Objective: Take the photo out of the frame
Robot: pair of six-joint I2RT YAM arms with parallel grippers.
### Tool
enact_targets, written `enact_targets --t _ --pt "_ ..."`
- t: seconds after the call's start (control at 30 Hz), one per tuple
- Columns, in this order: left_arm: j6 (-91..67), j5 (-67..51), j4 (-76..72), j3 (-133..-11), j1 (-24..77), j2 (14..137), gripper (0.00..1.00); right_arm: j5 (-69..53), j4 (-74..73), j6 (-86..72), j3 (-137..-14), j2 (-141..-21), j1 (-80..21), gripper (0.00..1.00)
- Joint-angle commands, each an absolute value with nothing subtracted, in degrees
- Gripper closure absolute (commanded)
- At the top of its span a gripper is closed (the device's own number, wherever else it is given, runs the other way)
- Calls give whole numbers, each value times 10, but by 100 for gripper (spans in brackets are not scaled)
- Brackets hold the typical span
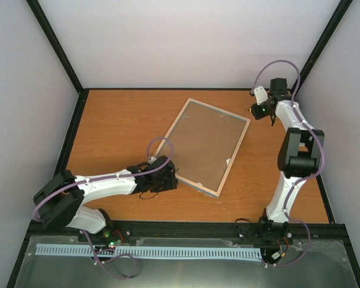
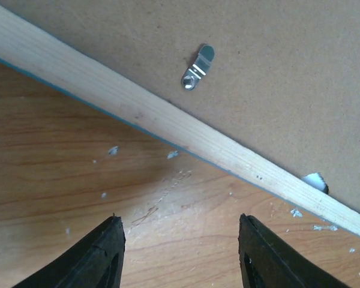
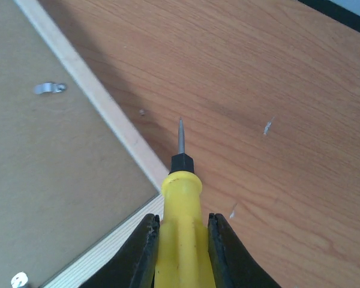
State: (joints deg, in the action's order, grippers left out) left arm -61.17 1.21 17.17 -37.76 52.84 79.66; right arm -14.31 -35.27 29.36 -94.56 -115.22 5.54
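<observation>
Next, my left gripper grips the frame's near edge (image 2: 210, 146) and turns it square before my right gripper brings the screwdriver over, because the frame lies crooked (image 1: 203, 145).
The frame (image 1: 235, 157) lies face down in the middle of the table, its pale wood edge (image 2: 168, 120) around a plain brown backing board (image 2: 276, 72). The photo is hidden under that board. My left gripper (image 1: 168, 174) is low over the table beside the frame's near left edge. In the left wrist view it (image 2: 180, 240) is open, with only bare table between its fingers. My right gripper (image 1: 256, 111) hovers off the frame's far right corner, shut on a yellow-handled screwdriver (image 3: 181, 192) whose tip points at the table just outside the frame's edge (image 3: 108, 114).
A small metal retaining clip (image 2: 198, 67) is screwed to the backing board near the left gripper, and another clip (image 3: 49, 88) shows in the right wrist view. Black rails border the table, with white walls behind.
</observation>
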Motion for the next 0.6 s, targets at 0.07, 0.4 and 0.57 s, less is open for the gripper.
enact_targets --t 0.07,0.4,0.57 --pt "-669 42 133 -401 536 827 46 -107 -393 317 -1044 -1222 55 97" --pt "-737 83 200 -500 536 966 44 -130 -435 398 -934 -1177 55 97" --pt "-720 84 212 -541 536 1023 46 -131 -439 420 -871 -1149 55 97"
